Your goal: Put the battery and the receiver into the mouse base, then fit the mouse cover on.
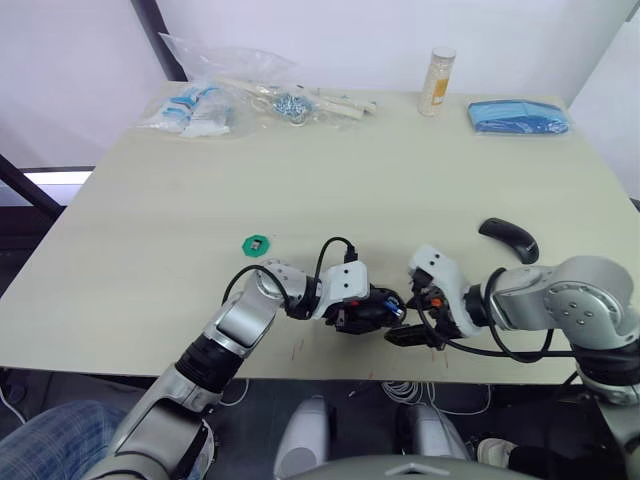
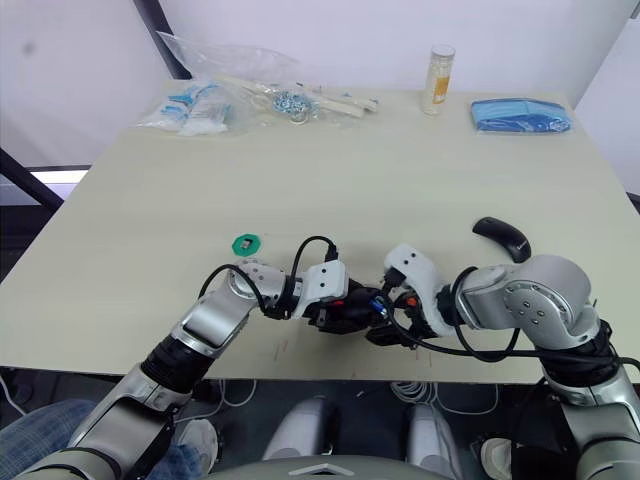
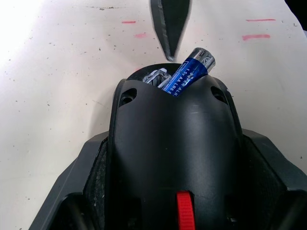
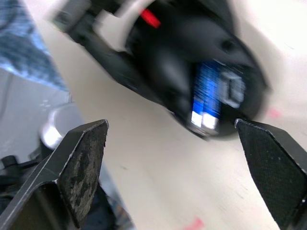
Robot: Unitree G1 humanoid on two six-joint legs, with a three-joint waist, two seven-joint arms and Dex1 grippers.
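Observation:
My gripper will push the blue battery [image 4: 206, 88], and the battery will settle deeper and stay inside, because the pale end [image 4: 204, 120] sticks out over the compartment's rim.
The black mouse base [image 1: 362, 310] is held just above the table near its front edge, with my left gripper [image 1: 350, 306] shut on its sides. A red patch [image 3: 184, 212] shows on it. The blue battery [image 3: 188, 75] lies tilted in its compartment, one pale end sticking out over the rim. A small pale rectangular piece [image 4: 232, 90] sits beside the battery; I cannot tell whether it is the receiver. My right gripper [image 1: 405, 328] is open just to the right of the base, its fingers [image 4: 84, 163] spread wide around the battery end. The mouse cover [image 1: 510, 238] lies on the table to the right.
A round green disc [image 1: 257, 243] lies left of the grippers. Clear plastic bags of parts [image 1: 215, 100], a small bottle [image 1: 436, 80] and a blue packet [image 1: 518, 117] stand along the back edge. The table's front edge [image 1: 300, 372] is close below both grippers.

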